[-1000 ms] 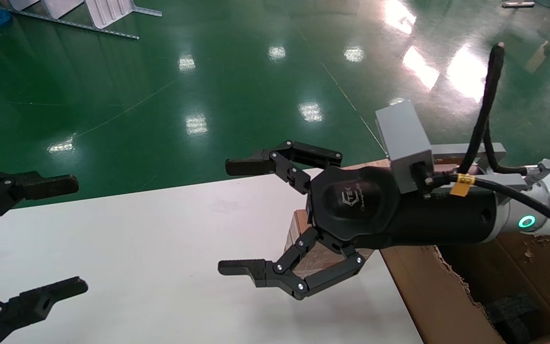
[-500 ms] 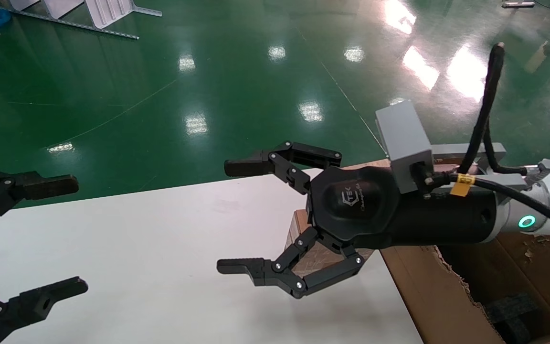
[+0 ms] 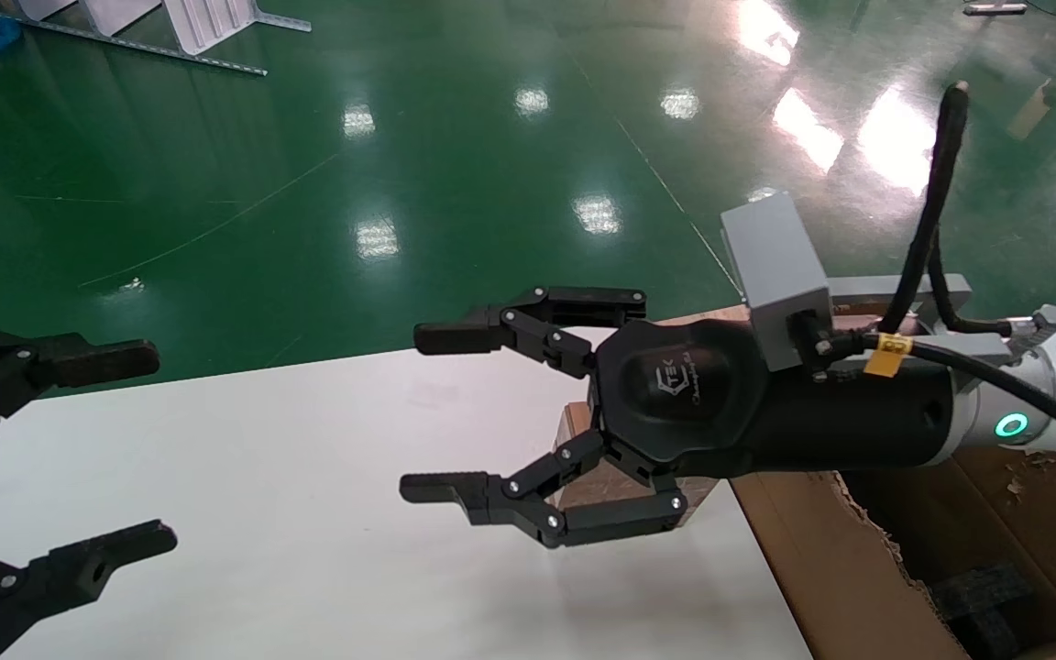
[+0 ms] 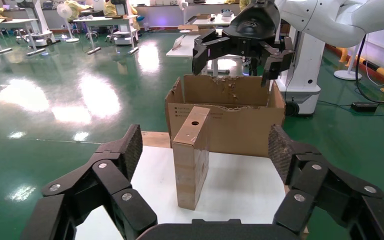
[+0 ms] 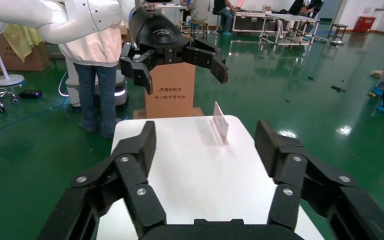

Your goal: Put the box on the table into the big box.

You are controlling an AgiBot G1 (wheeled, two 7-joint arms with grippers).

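Observation:
The robot's right gripper hovers with its fingers past the box's far end (image 3: 574, 423), so it should pull back and come down around the end (image 3: 699, 491) beside the big box.
The box (image 4: 192, 155) stands upright on the table (image 4: 242, 186), a small round hole in its top face. My left gripper (image 4: 205, 148) is open, short of the box and facing it. In the head view the box (image 3: 575, 429) is mostly hidden under my right gripper (image 3: 414, 412), which hovers open above the table (image 3: 290, 477) with its fingers pointing left, past the box. The big box (image 3: 849, 568) sits at the table's right end, its torn edge and dark foam showing. My left gripper (image 3: 158, 447) hangs open at the table's left end.
A small clear card stand (image 5: 220, 123) sits on the table's far side in the right wrist view. A person (image 5: 97, 75) and a printed carton (image 5: 172, 92) stand beyond the table's left end. Green floor surrounds the table.
My right gripper's fingers have drawn somewhat closer together and reach slightly farther left, still open. My left gripper closed a little.

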